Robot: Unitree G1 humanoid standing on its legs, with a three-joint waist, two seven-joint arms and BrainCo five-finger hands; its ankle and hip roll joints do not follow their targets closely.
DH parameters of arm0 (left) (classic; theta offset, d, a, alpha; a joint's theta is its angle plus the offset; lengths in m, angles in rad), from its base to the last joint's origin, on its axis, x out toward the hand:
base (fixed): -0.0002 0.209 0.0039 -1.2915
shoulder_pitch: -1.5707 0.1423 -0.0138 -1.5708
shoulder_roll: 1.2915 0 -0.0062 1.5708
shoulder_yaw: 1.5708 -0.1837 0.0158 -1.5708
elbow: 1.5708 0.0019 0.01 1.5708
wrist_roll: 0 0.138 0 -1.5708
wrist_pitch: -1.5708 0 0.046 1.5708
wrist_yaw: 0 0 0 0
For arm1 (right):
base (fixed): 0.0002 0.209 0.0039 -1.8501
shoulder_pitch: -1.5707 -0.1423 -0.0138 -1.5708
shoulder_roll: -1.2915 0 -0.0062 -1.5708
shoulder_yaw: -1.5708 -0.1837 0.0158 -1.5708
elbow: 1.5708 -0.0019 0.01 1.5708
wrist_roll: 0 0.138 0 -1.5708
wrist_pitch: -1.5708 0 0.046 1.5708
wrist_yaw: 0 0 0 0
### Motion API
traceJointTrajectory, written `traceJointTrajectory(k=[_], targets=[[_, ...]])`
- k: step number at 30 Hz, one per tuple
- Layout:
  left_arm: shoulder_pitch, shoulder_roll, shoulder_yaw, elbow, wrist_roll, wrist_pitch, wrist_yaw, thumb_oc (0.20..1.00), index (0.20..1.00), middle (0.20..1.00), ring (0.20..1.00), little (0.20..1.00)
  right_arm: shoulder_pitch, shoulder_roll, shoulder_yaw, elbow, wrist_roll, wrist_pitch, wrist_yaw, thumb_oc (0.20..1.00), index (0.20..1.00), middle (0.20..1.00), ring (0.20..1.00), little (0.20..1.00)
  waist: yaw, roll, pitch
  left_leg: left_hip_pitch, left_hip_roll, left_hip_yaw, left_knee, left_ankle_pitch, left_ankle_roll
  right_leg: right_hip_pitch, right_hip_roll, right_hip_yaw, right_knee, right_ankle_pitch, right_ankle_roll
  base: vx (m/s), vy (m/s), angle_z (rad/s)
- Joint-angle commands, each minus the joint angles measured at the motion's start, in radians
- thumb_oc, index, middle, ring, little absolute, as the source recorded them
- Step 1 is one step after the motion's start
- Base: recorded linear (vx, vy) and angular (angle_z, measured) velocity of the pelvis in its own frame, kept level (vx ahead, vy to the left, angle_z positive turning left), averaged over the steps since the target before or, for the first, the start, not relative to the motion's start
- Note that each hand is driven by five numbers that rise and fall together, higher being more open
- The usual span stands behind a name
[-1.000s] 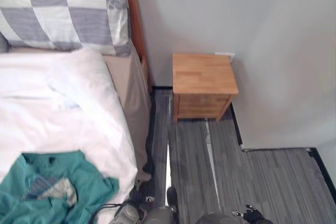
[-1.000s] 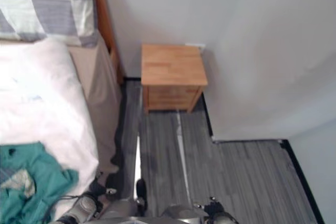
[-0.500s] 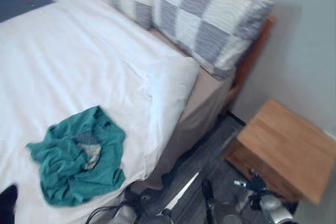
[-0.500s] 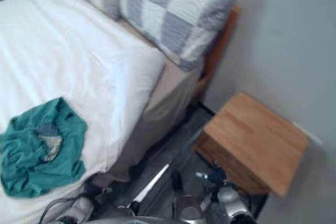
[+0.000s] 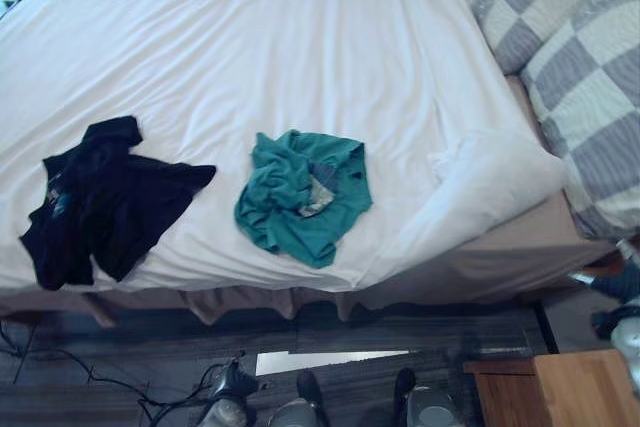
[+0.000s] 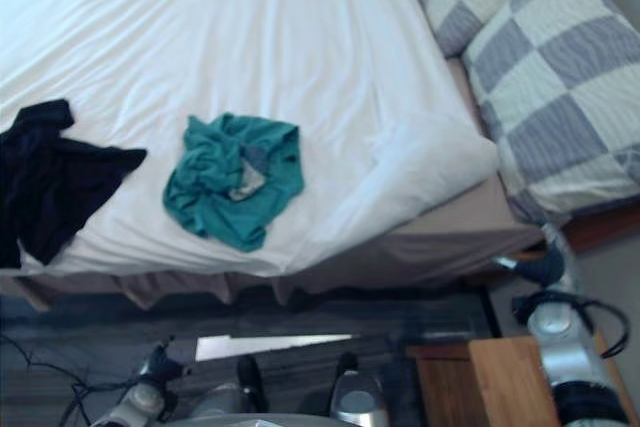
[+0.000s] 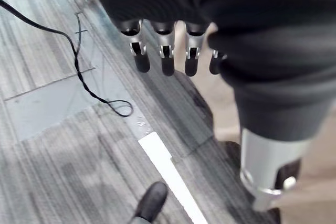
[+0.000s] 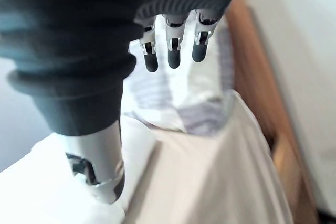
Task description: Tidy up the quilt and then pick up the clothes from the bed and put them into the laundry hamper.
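Note:
I expect the green garment point(image 5: 300, 202) to hang down long and show more print when I lift it, because it lies crumpled around a printed patch point(image 5: 319, 191).
A white quilt point(image 5: 250, 37) covers the bed, and its near right corner point(image 5: 490, 172) is bunched and turned back off the beige sheet point(image 5: 520, 247). A crumpled green garment point(image 5: 300, 192) lies on the quilt near the front edge. A black garment point(image 5: 100, 197) is spread to its left. My left hand point(image 7: 167, 59) hangs over the floor in front of the bed with straight fingers and holds nothing. My right hand point(image 8: 173, 51) hangs open by the bed's pillow end, apart from the bedding.
Two grey-and-white checked pillows point(image 5: 580, 57) lie at the head of the bed on the right. A wooden nightstand point(image 6: 490, 382) stands at the lower right beside my right arm. A strip of white tape point(image 5: 330, 359) lies on the grey plank floor in front of the bed.
The camera has swung left, from the nightstand and wall to the whole bed, which brings the black garment into view. The clothes and quilt lie as before.

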Motion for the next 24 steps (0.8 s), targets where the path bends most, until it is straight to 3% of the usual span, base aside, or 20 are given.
traceJointTrajectory(k=[1,2,7,11,16,17,18,19,24], targets=[[-0.054,0.035,-0.021,-0.003,0.019,-0.023,-0.009,1.0,1.0,1.0,1.0,1.0,-0.184,-0.108,0.026,0.093,-0.039,0.008,-0.048,1.0,1.0,1.0,1.0,1.0,0.02,0.005,0.027,0.046,0.045,-0.081,-0.027,-0.065,-0.082,0.019,0.036,0.16,-0.047,-0.08,0.082,0.06,-0.125,0.62],[-0.069,0.056,-0.035,-0.002,0.014,-0.028,-0.009,1.0,1.0,1.0,1.0,1.0,-0.26,-0.164,0.061,0.14,-0.047,0.015,-0.05,1.0,1.0,1.0,1.0,1.0,0.028,0.003,0.039,0.039,0.042,-0.099,-0.017,-0.07,-0.088,0.009,0.026,0.219,-0.103,-0.066,0.075,0.04,-0.101,0.69],[-0.086,0.074,-0.03,-0.01,-0.026,-0.04,0.02,1.0,1.0,1.0,1.0,1.0,-0.457,-0.208,0.177,0.236,-0.044,0.027,-0.051,1.0,1.0,1.0,1.0,1.0,0.062,-0.001,0.068,0.002,0.047,-0.12,0.017,-0.067,-0.104,-0.017,-0.003,0.197,-0.139,-0.03,0.084,-0.02,-0.171,0.43],[-0.086,0.068,-0.049,-0.039,-0.051,-0.057,0.037,1.0,1.0,1.0,1.0,1.0,-0.692,-0.263,0.325,0.327,-0.036,0.028,-0.041,1.0,1.0,1.0,1.0,1.0,0.067,0.045,0.101,-0.053,0.059,-0.136,0.001,-0.026,-0.12,-0.082,0.02,0.188,-0.125,-0.024,0.073,-0.06,-0.109,0.21],[-0.123,0.069,-0.098,-0.066,-0.062,-0.07,0.043,1.0,1.0,1.0,1.0,1.0,-0.98,-0.244,0.557,0.474,-0.031,0.013,-0.005,1.0,1.0,1.0,1.0,1.0,0.072,0.103,0.154,-0.111,0.071,-0.141,-0.009,0.01,-0.136,-0.171,0.039,0.185,-0.086,-0.027,0.065,-0.09,-0.073,0.02],[-0.123,0.068,-0.098,-0.066,-0.062,-0.07,0.043,1.0,1.0,1.0,1.0,1.0,-0.982,-0.244,0.559,0.475,-0.03,0.013,-0.005,1.0,1.0,1.0,1.0,1.0,0.071,0.103,0.154,-0.112,0.071,-0.141,-0.009,0.01,-0.136,-0.171,0.039,0.185,-0.085,-0.027,0.065,-0.05,-0.042,-0.08],[-0.132,0.071,-0.103,-0.069,-0.066,-0.071,0.045,1.0,1.0,1.0,1.0,1.0,-1.003,-0.236,0.597,0.495,-0.047,0.013,0.009,0.696,0.696,0.696,0.696,0.696,0.074,0.111,0.16,-0.119,0.074,-0.14,-0.01,0.017,-0.139,-0.183,0.042,0.186,-0.076,-0.031,0.063,-0.05,-0.055,-0.03],[-0.139,0.056,-0.112,-0.072,-0.067,-0.07,0.045,1.0,1.0,1.0,1.0,1.0,-1.029,-0.214,0.636,0.539,-0.058,0.014,0.028,0.2,0.2,0.2,0.2,0.2,0.07,0.122,0.16,-0.119,0.078,-0.137,-0.017,0.028,-0.143,-0.188,0.048,0.183,-0.069,-0.037,0.059,-0.05,-0.066,-0.08],[-0.12,0.0,-0.11,-0.062,-0.06,-0.063,0.047,1.0,1.0,1.0,1.0,1.0,-0.886,-0.165,0.565,0.513,-0.048,0.014,0.029,0.2,0.2,0.2,0.2,0.2,0.05,0.127,0.133,-0.074,0.09,-0.129,-0.052,0.037,-0.147,-0.14,0.062,0.17,-0.087,-0.049,0.048,0.01,-0.024,-0.08]])
